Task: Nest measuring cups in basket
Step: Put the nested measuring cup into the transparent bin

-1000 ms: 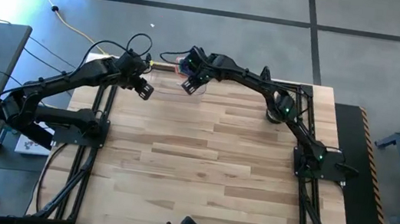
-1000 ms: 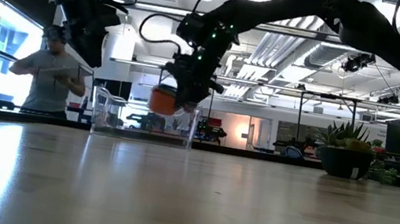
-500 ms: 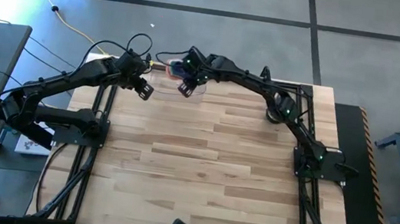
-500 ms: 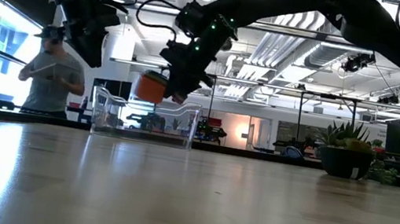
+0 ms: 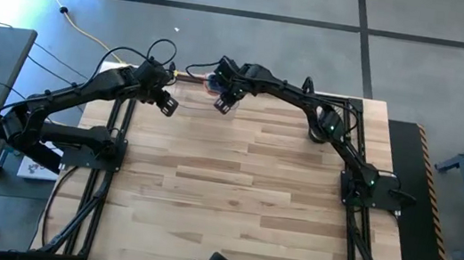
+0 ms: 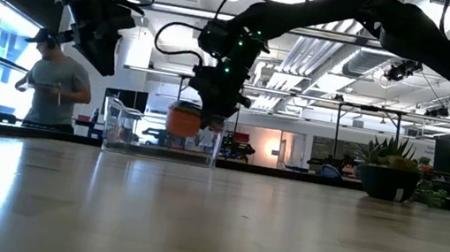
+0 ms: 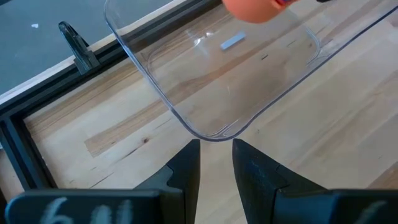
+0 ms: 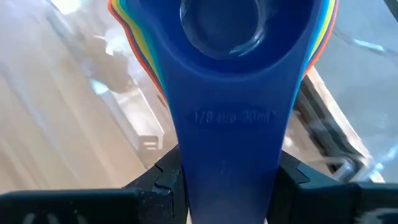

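The stack of measuring cups is hanging near the far side of the basket. I should bring it back closer with my right gripper and lower it onto the basket's bottom (image 7: 233, 87).
The measuring cups (image 8: 224, 37) are nested in one stack, a blue one on top with yellow, orange and red rims around it. My right gripper (image 8: 230, 186) is shut on the stack and holds it over the clear basket (image 6: 160, 139) at the table's far edge. The orange underside of the stack (image 6: 183, 120) hangs at about the height of the basket's rim. My left gripper (image 7: 216, 162) hovers open and empty just before a rounded corner of the basket (image 7: 214, 130), on its left side (image 5: 166, 105). My right gripper pinches the flat handles of the stack, blue one uppermost (image 8: 230, 143), between its two fingers. The fingers slant down from the table's right side and lie along the handles. The bowls hang beyond the fingertips, clear of the basket's floor.
A small potted plant (image 6: 388, 173) stands at the far right of the table. A person (image 6: 52, 87) stands in the room beyond the far edge. Bare wooden tabletop (image 5: 233, 193) stretches toward the near edge.
My right gripper swung the stack a little up and toward the table's left while rolling, so that the cups tipped. It then came back and lowered them, and the stack now hangs more level at the basket's rim.
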